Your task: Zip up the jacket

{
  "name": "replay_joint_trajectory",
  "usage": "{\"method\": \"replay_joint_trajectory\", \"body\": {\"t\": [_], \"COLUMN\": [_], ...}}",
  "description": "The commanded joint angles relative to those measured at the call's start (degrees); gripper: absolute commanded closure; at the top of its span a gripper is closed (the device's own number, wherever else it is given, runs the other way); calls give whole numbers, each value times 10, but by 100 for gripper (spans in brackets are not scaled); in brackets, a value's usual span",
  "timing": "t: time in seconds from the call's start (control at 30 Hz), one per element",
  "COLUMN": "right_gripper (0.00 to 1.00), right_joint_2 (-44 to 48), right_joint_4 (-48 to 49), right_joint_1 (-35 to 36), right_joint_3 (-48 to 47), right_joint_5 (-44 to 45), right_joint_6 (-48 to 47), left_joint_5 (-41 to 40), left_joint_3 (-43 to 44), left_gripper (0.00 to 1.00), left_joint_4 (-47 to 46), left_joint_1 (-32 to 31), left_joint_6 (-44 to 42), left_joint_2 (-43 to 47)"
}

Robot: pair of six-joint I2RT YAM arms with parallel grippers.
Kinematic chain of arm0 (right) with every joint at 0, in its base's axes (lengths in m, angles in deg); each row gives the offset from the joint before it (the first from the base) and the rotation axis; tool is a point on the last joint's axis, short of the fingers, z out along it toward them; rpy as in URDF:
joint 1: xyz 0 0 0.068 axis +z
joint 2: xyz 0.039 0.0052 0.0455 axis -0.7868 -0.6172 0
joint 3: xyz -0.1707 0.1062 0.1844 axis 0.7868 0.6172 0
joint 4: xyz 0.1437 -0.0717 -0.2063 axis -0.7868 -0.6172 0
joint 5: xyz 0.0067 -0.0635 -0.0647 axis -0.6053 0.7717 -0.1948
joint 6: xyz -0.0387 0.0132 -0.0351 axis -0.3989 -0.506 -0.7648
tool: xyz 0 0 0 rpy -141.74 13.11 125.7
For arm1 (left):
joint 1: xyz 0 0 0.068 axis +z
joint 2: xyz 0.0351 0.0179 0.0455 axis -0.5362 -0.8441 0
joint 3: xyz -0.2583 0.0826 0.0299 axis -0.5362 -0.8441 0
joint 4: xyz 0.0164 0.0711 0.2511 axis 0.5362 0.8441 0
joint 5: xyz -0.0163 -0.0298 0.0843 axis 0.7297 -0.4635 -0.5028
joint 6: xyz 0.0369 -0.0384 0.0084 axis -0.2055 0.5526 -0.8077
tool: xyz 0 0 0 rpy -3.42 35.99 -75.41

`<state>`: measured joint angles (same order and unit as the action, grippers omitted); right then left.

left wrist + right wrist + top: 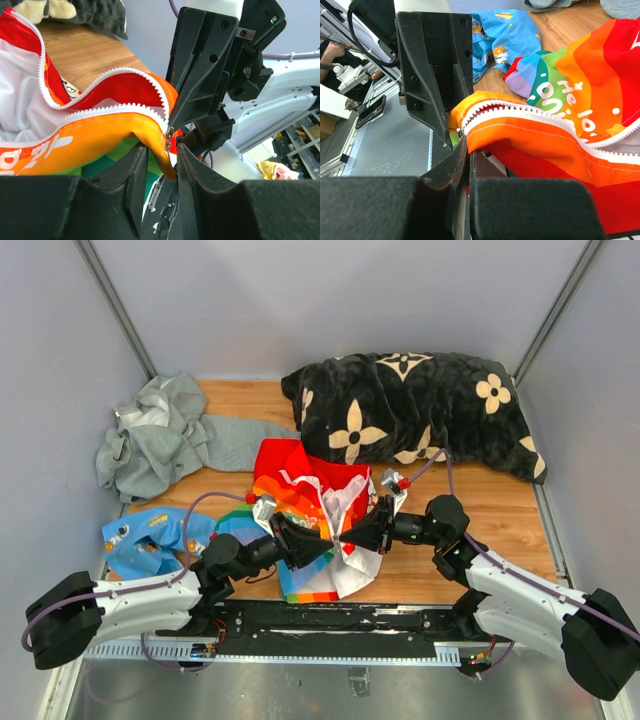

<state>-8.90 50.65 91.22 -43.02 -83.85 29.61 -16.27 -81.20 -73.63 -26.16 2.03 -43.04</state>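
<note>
My left gripper should clamp the hem corner (162, 156) before my right gripper takes the slider, because my right gripper is holding up the orange hem by the zipper slider.
The jacket (300, 485), red and rainbow-striped with white lining, lies crumpled at the table's middle, its white zipper teeth apart. My right gripper (352, 536) is shut on the jacket's orange bottom hem (560, 145), right by the small metal zipper slider (460, 132). My left gripper (326, 542) faces it from the left. In the left wrist view the left gripper (160, 150) is open. The orange hem corner (165, 160) and the slider (168, 136) hang between its fingers (135, 170). The right gripper's black body (200, 90) fills the view just beyond.
A black pillow with cream flowers (420, 405) lies behind the jacket. A grey hooded sweatshirt (160, 440) sits at the back left. A small light-blue garment (150, 535) lies behind the left arm. Grey walls close three sides, and a metal rail (300, 625) runs along the near edge.
</note>
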Motion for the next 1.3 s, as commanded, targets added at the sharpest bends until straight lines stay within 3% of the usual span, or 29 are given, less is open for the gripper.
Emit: {"method": "replay_joint_trajectory", "body": {"t": [0.0,0.33,0.53,0.63,1.27], "right_gripper": [99,99,99,99,99], "right_joint_2": [1,2,4,5,14], "right_joint_4": [38,47,49,50,-8], "right_joint_1": [-6,-6,-6,-5,-14], "right_joint_3": [6,14,15,15,-36], "right_joint_5": [-15,-22,-19,-18,28], "right_joint_6": [5,6,7,7,-22], "left_joint_5": [-13,-27,-29,-27,70], "left_joint_3": [-5,-2,-4,-5,24], "left_gripper": [67,69,82,99,100], "left_joint_4": [-47,-61,-59,-55,66], "left_joint_1": [1,0,1,0,0], "left_joint_6": [22,33,40,42,51], "left_joint_2": [-11,-15,-13,-14,-20]}}
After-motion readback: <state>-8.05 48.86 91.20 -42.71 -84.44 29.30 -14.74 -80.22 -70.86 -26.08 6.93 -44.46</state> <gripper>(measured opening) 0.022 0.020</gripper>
